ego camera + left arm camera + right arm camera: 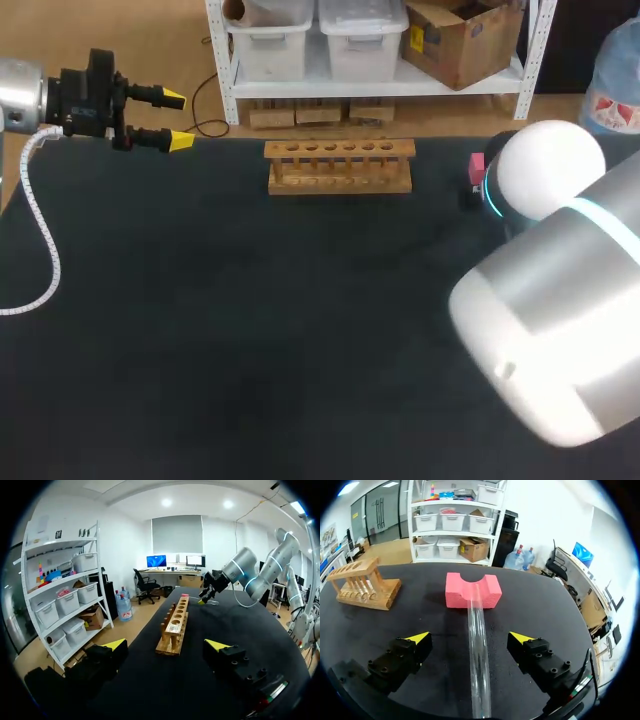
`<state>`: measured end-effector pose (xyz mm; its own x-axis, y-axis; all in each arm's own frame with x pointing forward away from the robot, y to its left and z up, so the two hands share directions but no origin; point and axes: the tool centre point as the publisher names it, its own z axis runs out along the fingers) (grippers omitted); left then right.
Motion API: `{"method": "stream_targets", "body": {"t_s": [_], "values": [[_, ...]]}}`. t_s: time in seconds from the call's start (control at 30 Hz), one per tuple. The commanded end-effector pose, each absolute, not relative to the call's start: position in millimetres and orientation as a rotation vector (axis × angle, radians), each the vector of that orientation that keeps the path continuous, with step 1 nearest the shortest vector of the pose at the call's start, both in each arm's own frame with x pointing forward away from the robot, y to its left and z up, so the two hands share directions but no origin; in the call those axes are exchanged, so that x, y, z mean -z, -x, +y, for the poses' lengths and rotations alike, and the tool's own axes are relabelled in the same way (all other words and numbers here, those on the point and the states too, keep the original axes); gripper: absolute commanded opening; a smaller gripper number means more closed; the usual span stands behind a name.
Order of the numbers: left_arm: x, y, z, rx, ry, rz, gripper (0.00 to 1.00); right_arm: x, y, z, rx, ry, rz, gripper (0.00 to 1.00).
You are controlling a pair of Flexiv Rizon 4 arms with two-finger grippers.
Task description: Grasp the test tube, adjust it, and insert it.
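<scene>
My gripper will lift the tube point(478, 660), and the tube will come free and leave the block behind, because the pink block's notch point(474, 586) is open on top.
A clear test tube point(479, 655) lies on the black table, its far end resting in the notch of a pink foam block point(472, 591). My right gripper point(470, 638) is open and straddles the tube, with both yellow fingertips clear of the glass. The wooden tube rack point(340, 165) stands at the table's far middle, its holes empty. At the far left corner my left gripper point(178, 120) hovers open and holds nothing. In the left wrist view the rack point(175, 625) stands ahead of that gripper point(165, 645). In the head view my right arm hides the tube and its own gripper.
The bulky right arm point(550, 300) covers the table's right side in the head view, with only a corner of the pink block point(476, 167) showing past it. The black table mat point(250, 320) stretches in front of the rack.
</scene>
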<state>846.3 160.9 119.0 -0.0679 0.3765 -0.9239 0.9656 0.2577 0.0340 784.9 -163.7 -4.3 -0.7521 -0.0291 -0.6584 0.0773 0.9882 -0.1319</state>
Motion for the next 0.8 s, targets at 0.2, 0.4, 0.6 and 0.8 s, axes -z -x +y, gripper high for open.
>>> {"method": "stream_targets", "body": {"t_s": [0.2, 0.4, 0.6, 0.8], "values": [[-117.8, -846.8, 161.4, 0.811, -1.271, 1.61, 1.0, 2.0, -785.2, -170.4, 0.036, 0.059, 2.466, 1.0], [-117.8, -846.8, 161.4, 0.811, -1.271, 1.61, 1.0, 4.4, -785.5, -170.6, -0.004, 0.096, 2.48, 1.0], [-117.8, -846.8, 161.4, 0.811, -1.271, 1.61, 1.0, 8.5, -784.9, -170.9, -0.05, 0.136, 2.503, 0.95], [-117.8, -846.8, 161.4, 0.811, -1.271, 1.61, 1.0, 10.1, -782.9, -172.6, -0.075, 0.159, 2.519, 0.65]]}}
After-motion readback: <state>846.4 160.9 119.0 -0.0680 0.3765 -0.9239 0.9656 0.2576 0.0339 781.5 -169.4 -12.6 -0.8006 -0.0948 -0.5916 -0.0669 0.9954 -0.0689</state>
